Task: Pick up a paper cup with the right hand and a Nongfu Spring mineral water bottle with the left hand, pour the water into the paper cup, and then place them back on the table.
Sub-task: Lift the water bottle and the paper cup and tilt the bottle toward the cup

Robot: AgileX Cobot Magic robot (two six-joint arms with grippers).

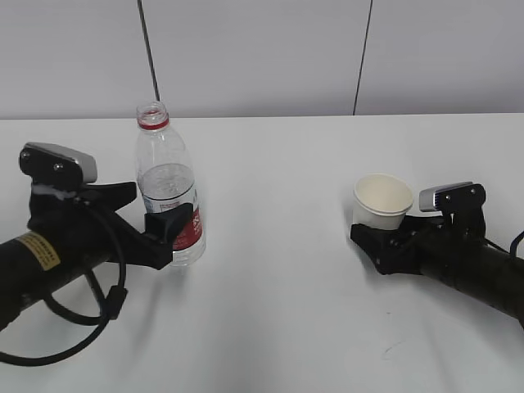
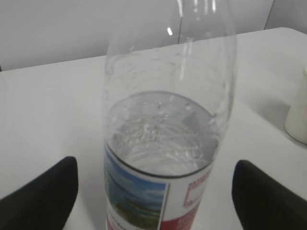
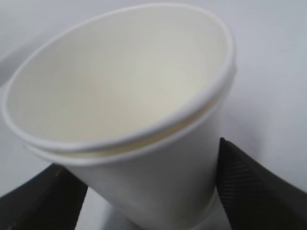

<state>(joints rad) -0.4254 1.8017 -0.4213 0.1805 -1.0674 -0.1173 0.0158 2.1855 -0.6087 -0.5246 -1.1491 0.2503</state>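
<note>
My gripper will pour a thin stream from the bottle [image 1: 171, 192] when it tips the bottle's neck below level, because the water line [image 1: 166, 169] is far below the bottle's opening.
The Nongfu Spring mineral water bottle [image 1: 168, 176] stands upright and uncapped on the white table [image 1: 278, 278], about half full. My left gripper [image 1: 174, 227] is open just short of its labelled lower part. In the left wrist view the bottle [image 2: 163, 143] stands between the two black fingers [image 2: 41, 196] with bare table showing on both sides. My right gripper [image 1: 381, 236] is shut on the lower body of the paper cup [image 1: 382, 199], which is empty. In the right wrist view the cup [image 3: 120, 91] fills the frame and both fingers [image 3: 254, 187] press against its wall.
The paper cup's edge shows at the right of the left wrist view [image 2: 298, 115]. A grey wall with two dark vertical seams [image 1: 149, 49] stands behind the table's far edge. A black cable [image 1: 74, 327] loops under the left arm.
</note>
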